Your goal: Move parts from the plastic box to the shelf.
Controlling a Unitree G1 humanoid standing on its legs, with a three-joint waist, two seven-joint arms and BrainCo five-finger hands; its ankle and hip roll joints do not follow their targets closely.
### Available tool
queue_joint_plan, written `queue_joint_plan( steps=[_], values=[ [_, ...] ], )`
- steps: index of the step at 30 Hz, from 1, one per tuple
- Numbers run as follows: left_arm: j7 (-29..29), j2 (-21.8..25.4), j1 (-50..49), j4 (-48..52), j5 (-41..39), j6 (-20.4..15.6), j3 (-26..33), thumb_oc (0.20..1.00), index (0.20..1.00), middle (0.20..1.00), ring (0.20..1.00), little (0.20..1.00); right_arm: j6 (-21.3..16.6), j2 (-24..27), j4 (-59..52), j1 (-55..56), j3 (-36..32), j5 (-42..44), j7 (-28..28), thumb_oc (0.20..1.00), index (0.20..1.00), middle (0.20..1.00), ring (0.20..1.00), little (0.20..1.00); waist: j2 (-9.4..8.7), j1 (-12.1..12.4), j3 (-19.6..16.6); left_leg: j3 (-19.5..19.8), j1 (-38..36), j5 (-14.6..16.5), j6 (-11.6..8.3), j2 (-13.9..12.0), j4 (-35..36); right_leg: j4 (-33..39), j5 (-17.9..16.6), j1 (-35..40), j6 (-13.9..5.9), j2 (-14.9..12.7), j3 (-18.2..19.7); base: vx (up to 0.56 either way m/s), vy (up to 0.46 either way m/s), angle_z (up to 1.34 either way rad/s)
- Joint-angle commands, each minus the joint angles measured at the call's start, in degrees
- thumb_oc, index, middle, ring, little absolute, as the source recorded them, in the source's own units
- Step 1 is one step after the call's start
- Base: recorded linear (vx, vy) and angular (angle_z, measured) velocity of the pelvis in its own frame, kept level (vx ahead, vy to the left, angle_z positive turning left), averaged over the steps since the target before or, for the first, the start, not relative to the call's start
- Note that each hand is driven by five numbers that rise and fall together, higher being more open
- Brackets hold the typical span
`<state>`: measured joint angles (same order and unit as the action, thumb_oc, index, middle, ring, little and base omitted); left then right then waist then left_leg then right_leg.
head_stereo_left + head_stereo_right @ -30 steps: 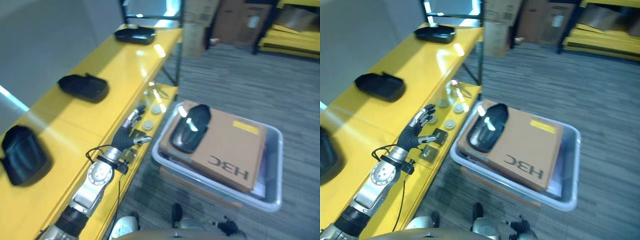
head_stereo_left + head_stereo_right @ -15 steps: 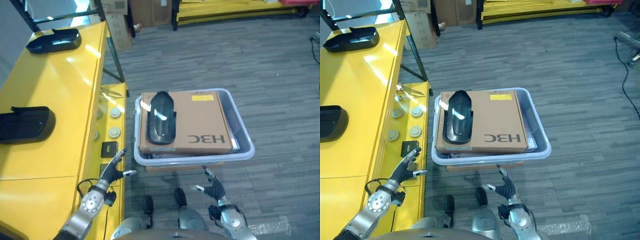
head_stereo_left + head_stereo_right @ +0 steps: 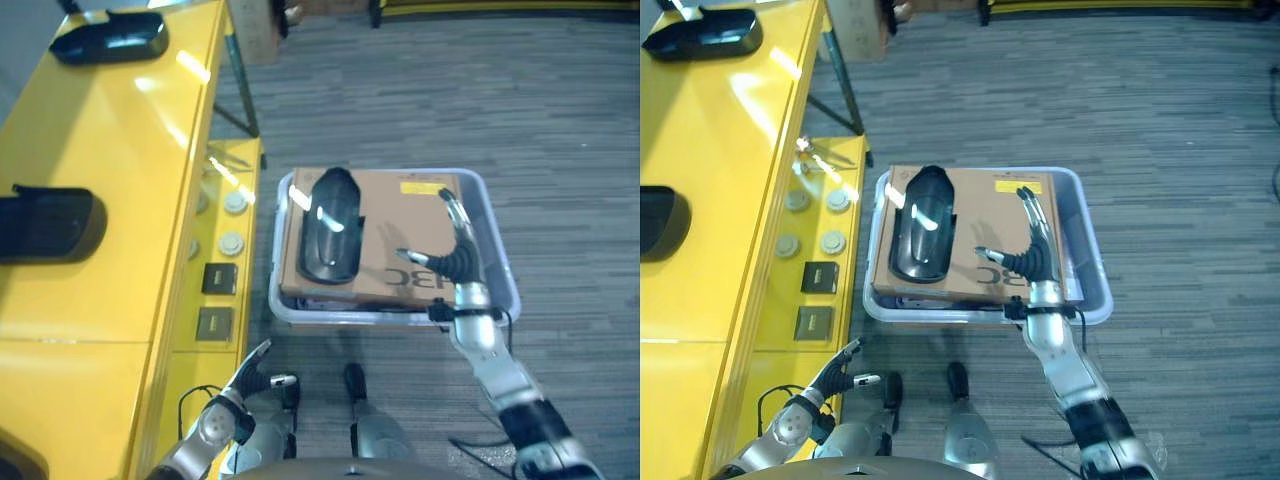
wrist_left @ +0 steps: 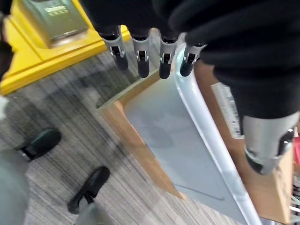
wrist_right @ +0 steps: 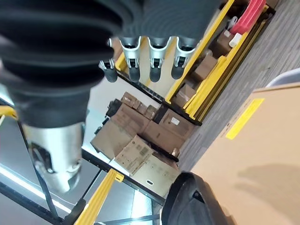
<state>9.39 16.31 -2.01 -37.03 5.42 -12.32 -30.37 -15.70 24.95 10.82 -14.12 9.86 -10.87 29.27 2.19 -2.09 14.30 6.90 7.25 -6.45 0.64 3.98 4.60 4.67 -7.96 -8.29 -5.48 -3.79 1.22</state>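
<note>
The long black part (image 3: 332, 228) has a raised rim (image 3: 329, 274) curving around its sunken middle, so I expect it to stay a stiff, empty shell when I carry it.
A long black moulded part (image 3: 330, 226) lies on a flat cardboard box (image 3: 400, 215) that fills the clear plastic box (image 3: 484, 200) on the floor. My right hand (image 3: 458, 264) hovers open over the cardboard's right half, to the right of the black part, fingers straight (image 5: 154, 61). In the right wrist view the black part (image 5: 192, 206) sits beyond the hand, apart from it. My left hand (image 3: 240, 385) hangs low near the floor, open and holding nothing, fingers straight (image 4: 140, 61) near the plastic box's rim (image 4: 206, 122). The yellow shelf (image 3: 110, 150) carries three more black parts (image 3: 45, 225) (image 3: 110, 35).
The shelf's lower front ledge (image 3: 225, 170) holds round discs and two dark square plates (image 3: 218, 278). A black shelf post (image 3: 240, 65) stands behind the box. Grey carpet (image 3: 520, 110) spreads to the right of the box.
The camera has turned toward the box. My right hand rose from below the box's near edge to over the cardboard. My left hand sank lower beside the shelf's front.
</note>
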Motion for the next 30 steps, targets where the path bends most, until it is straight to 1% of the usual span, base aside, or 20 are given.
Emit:
queue_joint_plan(
  steps=[1,2,5,8,9,10,14,15,16,17,19,24,25,26,28,30],
  values=[
    [4.9,0.1,2.9,-5.9,2.9,0.5,0.6,1.000,1.000,1.000,1.000,1.000,1.2,-0.6,2.1,-5.0,0.5,1.6,7.5,1.000,1.000,1.000,1.000,1.000,-2.20,2.6,0.6,0.3,4.3,1.7,-1.92,-2.5,0.2,0.0,3.0,-2.3,-3.43,-2.8,1.0,-0.07,-0.035,0.28],
    [4.9,0.0,3.1,-6.1,2.9,0.5,0.6,1.000,1.000,1.000,1.000,1.000,1.1,-0.6,2.3,-5.3,0.5,1.6,7.6,1.000,1.000,1.000,1.000,1.000,-2.17,2.5,0.6,0.4,4.5,1.7,-1.93,-2.5,0.2,0.0,3.0,-2.4,-3.42,-2.8,0.9,-0.05,-0.039,0.29],
    [6.7,-1.0,4.5,-10.8,3.0,1.0,1.4,1.000,1.000,1.000,1.000,1.000,2.7,-0.7,8.1,-9.9,1.0,1.7,10.0,1.000,1.000,1.000,1.000,1.000,-2.30,4.0,1.4,1.1,6.0,0.9,-2.30,-2.4,0.2,0.2,2.6,-3.2,-3.36,-2.8,-0.2,-0.01,-0.024,0.43],
    [8.3,-1.7,5.5,-15.0,3.1,1.7,2.5,1.000,1.000,1.000,1.000,1.000,3.3,-1.6,10.6,-11.8,0.0,2.4,11.9,1.000,1.000,1.000,1.000,1.000,-2.27,4.6,2.5,1.8,7.4,0.4,-2.54,-2.2,0.2,0.2,2.3,-4.0,-3.37,-2.9,-0.9,-0.02,0.001,0.10],
    [8.8,-1.8,5.6,-15.7,2.7,1.9,3.1,1.000,1.000,1.000,1.000,1.000,3.6,-1.6,11.1,-12.2,-0.2,2.0,12.5,1.000,1.000,1.000,1.000,1.000,-2.18,4.9,2.6,2.0,7.8,0.3,-2.60,-2.2,0.1,0.1,2.3,-4.3,-3.35,-3.0,-1.1,0.00,0.011,0.15],
    [9.7,-2.4,6.2,-18.4,1.3,2.1,4.6,1.000,1.000,1.000,1.000,1.000,4.2,-1.7,12.5,-12.9,-0.3,1.6,13.2,1.000,1.000,1.000,1.000,1.000,-2.22,5.2,2.8,2.3,8.4,0.1,-2.68,-2.1,0.1,0.2,2.1,-4.6,-3.33,-3.1,-1.3,0.01,0.010,0.15],
    [10.9,-2.5,6.9,-20.4,0.9,2.2,5.7,1.000,1.000,1.000,1.000,1.000,5.0,-1.9,14.8,-14.1,-0.2,1.1,14.5,1.000,1.000,1.000,1.000,1.000,-2.14,5.6,3.3,2.6,9.1,-0.1,-2.72,-1.9,0.1,0.1,2.0,-5.2,-3.37,-3.1,-1.7,0.00,0.011,0.07],
    [11.8,-2.4,7.2,-21.7,-0.1,2.4,7.1,1.000,1.000,1.000,1.000,1.000,5.8,-2.0,16.5,-14.9,-0.1,1.2,14.9,1.000,1.000,1.000,1.000,1.000,-2.08,5.7,3.7,2.7,9.6,-0.2,-2.73,-1.9,0.0,0.0,1.8,-5.7,-3.39,-3.2,-1.7,-0.01,0.026,0.04],
    [11.8,-2.5,7.2,-21.8,-0.1,2.4,7.1,1.000,1.000,1.000,1.000,1.000,5.7,-2.0,16.5,-15.0,0.0,1.2,14.9,1.000,1.000,1.000,1.000,1.000,-2.09,5.7,3.7,2.7,9.6,-0.2,-2.73,-1.9,0.0,0.0,1.8,-5.8,-3.39,-3.2,-1.7,0.00,0.031,0.05],
    [12.2,-2.9,7.6,-23.7,-2.1,2.8,8.7,1.000,1.000,1.000,1.000,1.000,6.4,-2.1,18.5,-15.3,0.1,1.6,15.2,1.000,1.000,1.000,1.000,1.000,-2.09,5.8,4.1,2.8,9.8,-0.3,-2.72,-1.8,0.0,0.0,1.8,-5.9,-3.39,-3.3,-1.8,0.01,0.018,0.04],
    [12.4,-3.2,7.7,-24.8,-3.5,2.8,9.6,1.000,1.000,1.000,1.000,1.000,7.1,-2.7,21.5,-15.7,0.8,2.3,14.8,1.000,1.000,1.000,1.000,1.000,-1.97,5.8,4.4,2.9,10.0,-0.4,-2.72,-1.7,0.0,-0.1,1.8,-6.0,-3.38,-3.4,-1.9,0.01,0.016,0.05],
    [12.2,-3.4,8.6,-25.9,-4.3,3.3,9.4,1.000,1.000,1.000,1.000,1.000,8.2,-4.0,32.3,-18.0,4.4,5.9,9.8,1.000,1.000,1.000,1.000,1.000,-1.84,6.1,4.8,3.2,10.3,-0.4,-2.65,-1.6,-0.1,-0.2,1.7,-6.2,-3.41,-3.6,-2.3,0.00,0.004,0.04],
    [12.1,-3.4,8.8,-25.6,-4.5,3.3,9.0,1.000,1.000,1.000,1.000,1.000,7.7,-4.6,34.9,-19.0,4.5,8.3,9.1,0.818,0.818,0.818,0.818,0.818,-1.75,6.2,4.8,3.3,10.4,-0.4,-2.67,-1.5,-0.1,-0.2,1.7,-6.2,-3.40,-3.6,-2.4,0.00,0.000,0.00],
    [11.7,-3.4,9.2,-25.6,-4.9,3.3,8.7,1.000,1.000,1.000,1.000,1.000,7.4,-5.0,36.7,-19.9,5.4,9.4,8.2,0.200,0.200,0.200,0.200,0.200,-1.74,6.4,4.8,3.3,10.4,-0.5,-2.68,-1.5,-0.1,-0.1,1.7,-6.2,-3.39,-3.6,-2.4,0.00,0.000,0.00],
    [11.1,-3.3,9.3,-25.2,-5.1,3.0,7.9,1.000,1.000,1.000,1.000,1.000,7.4,-6.0,42.1,-20.5,7.1,11.1,5.6,0.200,0.200,0.200,0.200,0.200,-1.67,6.6,4.4,3.9,10.4,-0.5,-2.75,-1.4,0.0,0.0,2.0,-5.8,-3.35,-3.7,-2.9,0.04,-0.024,0.03],
    [11.0,-3.0,8.7,-23.3,-4.9,2.5,7.1,1.000,1.000,1.000,1.000,1.000,7.0,-6.6,43.5,-20.2,7.2,12.7,4.7,0.200,0.200,0.200,0.200,0.200,-1.61,6.8,3.9,4.3,10.0,-0.3,-2.71,-1.4,-0.1,0.0,2.4,-5.2,-3.30,-3.7,-3.0,0.05,-0.027,0.06]
  ],
)
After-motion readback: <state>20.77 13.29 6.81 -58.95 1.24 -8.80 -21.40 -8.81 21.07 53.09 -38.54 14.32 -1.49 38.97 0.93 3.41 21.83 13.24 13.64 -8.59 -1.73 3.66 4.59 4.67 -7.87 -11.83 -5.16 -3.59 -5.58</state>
